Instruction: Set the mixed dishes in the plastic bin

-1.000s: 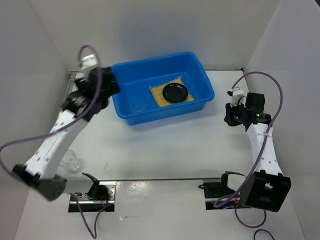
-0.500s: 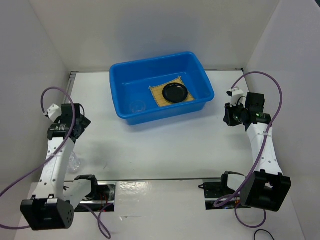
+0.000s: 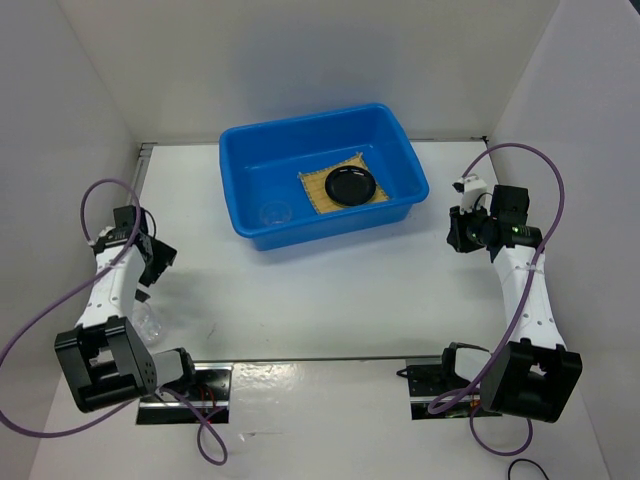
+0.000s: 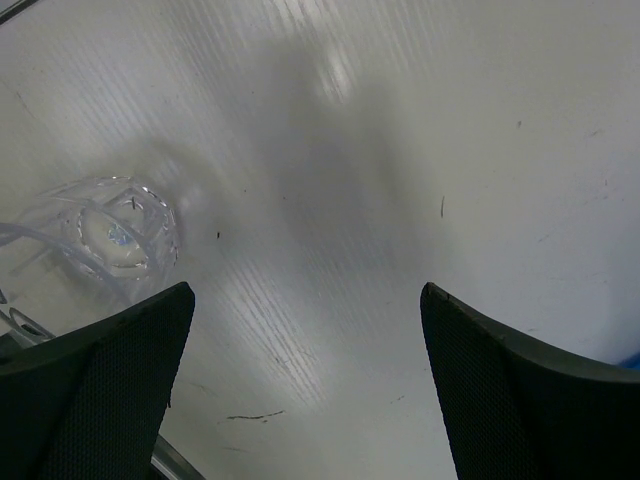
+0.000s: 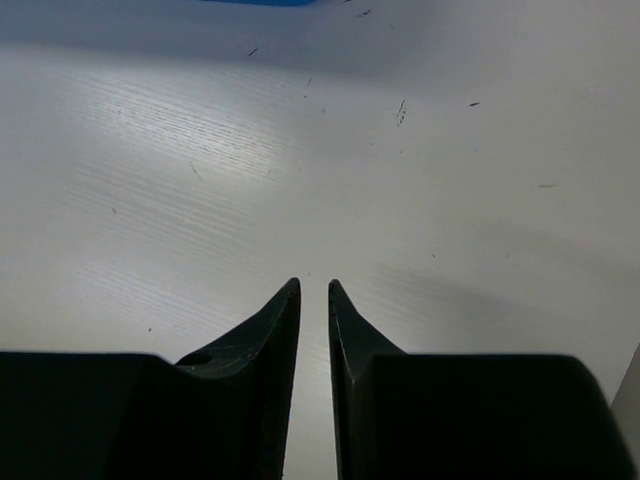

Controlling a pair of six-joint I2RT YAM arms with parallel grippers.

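Observation:
The clear glass cup [image 3: 148,323] is standing outside the left gripper's open fingers, under that gripper's forearm, so the robot's left gripper should move back over the cup and pinch its rim [image 4: 72,251].
The blue plastic bin [image 3: 405,190] stands at the back middle of the table. Inside it lie a tan bamboo mat [image 3: 318,187], a black plate [image 3: 350,185] on the mat, and a clear glass cup [image 3: 275,213] at its near left. Another clear glass cup [image 3: 146,322] [image 4: 112,232] stands on the table at the near left. My left gripper [image 3: 153,260] [image 4: 305,292] is open and empty, low over the table, with that cup up and to the left of its left finger. My right gripper [image 3: 459,232] [image 5: 314,283] hangs right of the bin, its jaws almost together and nothing between them.
White walls close the table in on the left, back and right. Purple cables loop from both arms. A metal strip [image 3: 330,362] runs along the near edge between the arm bases.
My left arm has swung from over the bin's left end back to the near left of the table, close to the loose cup. The right arm has not moved.

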